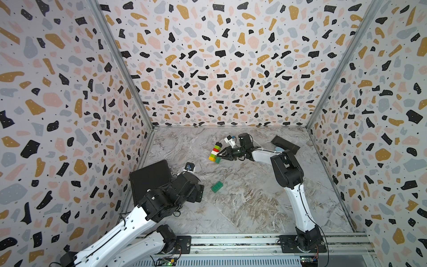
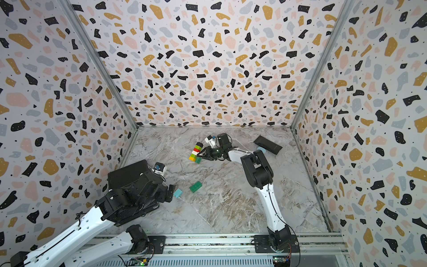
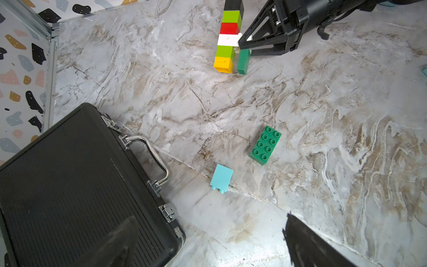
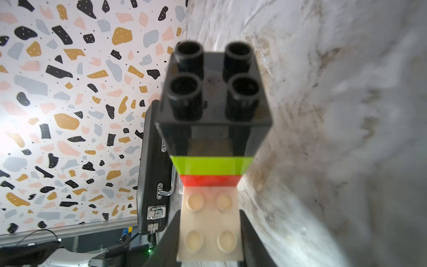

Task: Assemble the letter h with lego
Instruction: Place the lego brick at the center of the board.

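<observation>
My right gripper should carry on lowering the h until it reaches the marble (image 1: 206,160) and then let go, because the h is complete with the dark green brick (image 1: 218,160) under the white brick's end.
The lego column (image 1: 215,152) is held sideways above the marble table toward the back in both top views: black, lime, red, white, lime, yellow. Its white brick (image 3: 228,40) is long and sticks out sideways, with a dark green brick (image 3: 243,60) joined under that end. My right gripper (image 4: 209,212) is shut on the white brick (image 4: 209,228), reaching in from the right (image 2: 200,156). A loose dark green long brick (image 3: 265,145) and a light blue brick (image 3: 221,178) lie nearer the front. My left gripper (image 3: 210,217) hovers open and empty near the light blue brick (image 2: 178,193).
A black briefcase (image 1: 150,178) with a metal handle lies against the left wall, partly under my left arm. A dark flat box (image 1: 285,143) and a pale-blue oval thing (image 2: 261,149) sit at the back right. Patterned walls close in three sides.
</observation>
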`<state>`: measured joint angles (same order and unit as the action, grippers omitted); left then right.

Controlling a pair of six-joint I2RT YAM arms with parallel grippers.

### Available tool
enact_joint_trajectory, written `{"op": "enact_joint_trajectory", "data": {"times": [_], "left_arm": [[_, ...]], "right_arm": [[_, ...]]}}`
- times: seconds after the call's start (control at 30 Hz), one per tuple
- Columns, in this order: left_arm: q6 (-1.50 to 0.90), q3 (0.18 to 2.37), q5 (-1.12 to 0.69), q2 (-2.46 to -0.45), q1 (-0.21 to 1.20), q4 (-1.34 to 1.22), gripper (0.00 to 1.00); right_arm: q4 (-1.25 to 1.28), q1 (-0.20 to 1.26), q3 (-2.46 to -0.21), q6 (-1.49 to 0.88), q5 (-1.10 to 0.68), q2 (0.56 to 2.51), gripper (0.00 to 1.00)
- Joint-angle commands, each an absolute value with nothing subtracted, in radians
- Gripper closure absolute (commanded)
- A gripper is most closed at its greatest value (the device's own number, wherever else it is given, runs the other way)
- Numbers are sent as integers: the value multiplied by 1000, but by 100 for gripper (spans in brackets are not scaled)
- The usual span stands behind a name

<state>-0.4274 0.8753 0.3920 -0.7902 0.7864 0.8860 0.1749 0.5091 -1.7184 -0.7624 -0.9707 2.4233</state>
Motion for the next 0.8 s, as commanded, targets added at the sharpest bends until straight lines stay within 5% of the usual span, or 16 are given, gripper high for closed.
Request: {"op": "enact_joint_trajectory", "data": {"times": [0.0,0.33,0.63,0.77], "left_arm": [[-419,893,379,-781,781,870,1],[-419,893,368,-781,781,868,1],[-419,893,365,-782,779,867,1],[-419,893,362,-787,776,866,1]], "right_arm": [[120,510,-1796,-839,-1051,2448,94],[19,531,-1991,-854,-1116,2595,86],[-236,532,-2181,-713,-1017,2679,45],[-236,522,-2219,-727,-974,2687,36]]}}
